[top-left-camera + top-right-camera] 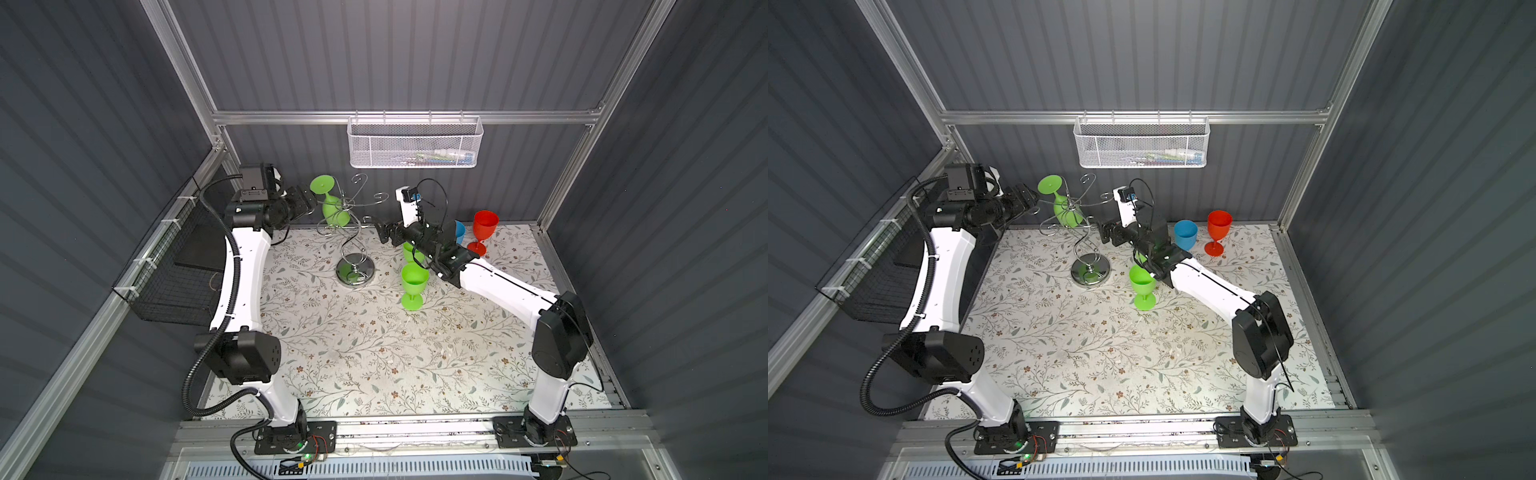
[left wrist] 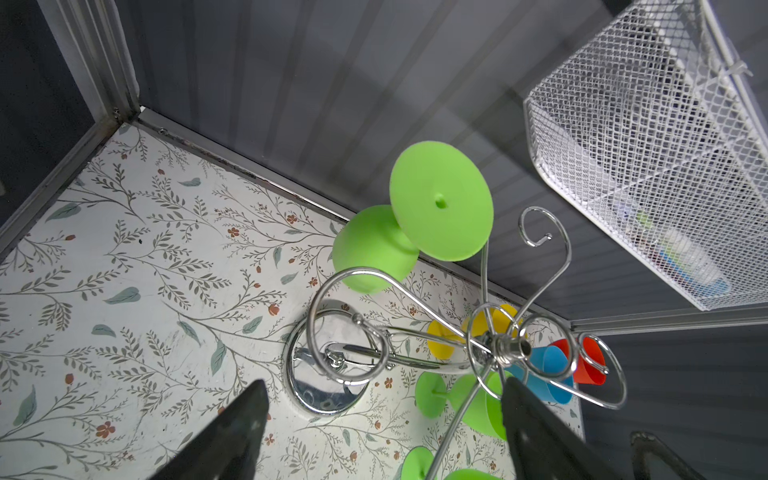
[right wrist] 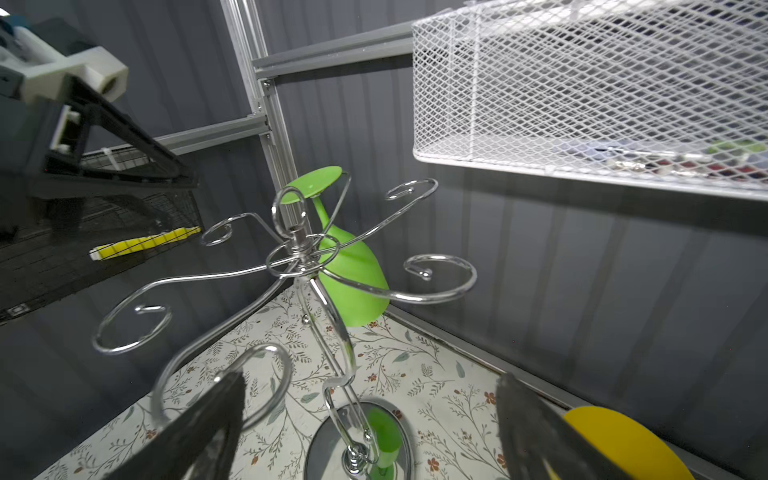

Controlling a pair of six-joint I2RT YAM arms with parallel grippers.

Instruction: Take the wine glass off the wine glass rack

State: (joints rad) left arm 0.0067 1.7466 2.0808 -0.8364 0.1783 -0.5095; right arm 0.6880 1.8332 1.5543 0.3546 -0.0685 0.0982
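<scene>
My right gripper should move back and my left gripper should take the glass's foot [image 1: 322, 184], because the green wine glass [image 1: 334, 212] hangs across the rack from my right gripper.
The wine glass rack [image 1: 355, 272], chrome wire on a round mirror base, stands at the back of the table [image 1: 1090, 270]. A green wine glass [image 1: 334, 210] hangs upside down from one of its curled arms, foot uppermost [image 2: 440, 208] and bowl tilted toward the back wall [image 3: 353, 286]. My left gripper [image 1: 311, 203] hovers just left of the glass at stem height, open and empty [image 2: 384, 395]. Right of the rack, my right gripper [image 1: 378, 232] faces it, open and empty [image 3: 370, 386]. In the right wrist view one rack curl lies close to a finger [image 3: 224, 407].
Two green glasses [image 1: 413, 282] stand upright under my right arm, with a blue glass [image 1: 1185, 235], a red glass [image 1: 484, 230] and a yellow glass [image 3: 623, 440] near the back wall. A white mesh basket [image 1: 415, 143] hangs above. A black wire basket [image 1: 174, 282] lines the left wall.
</scene>
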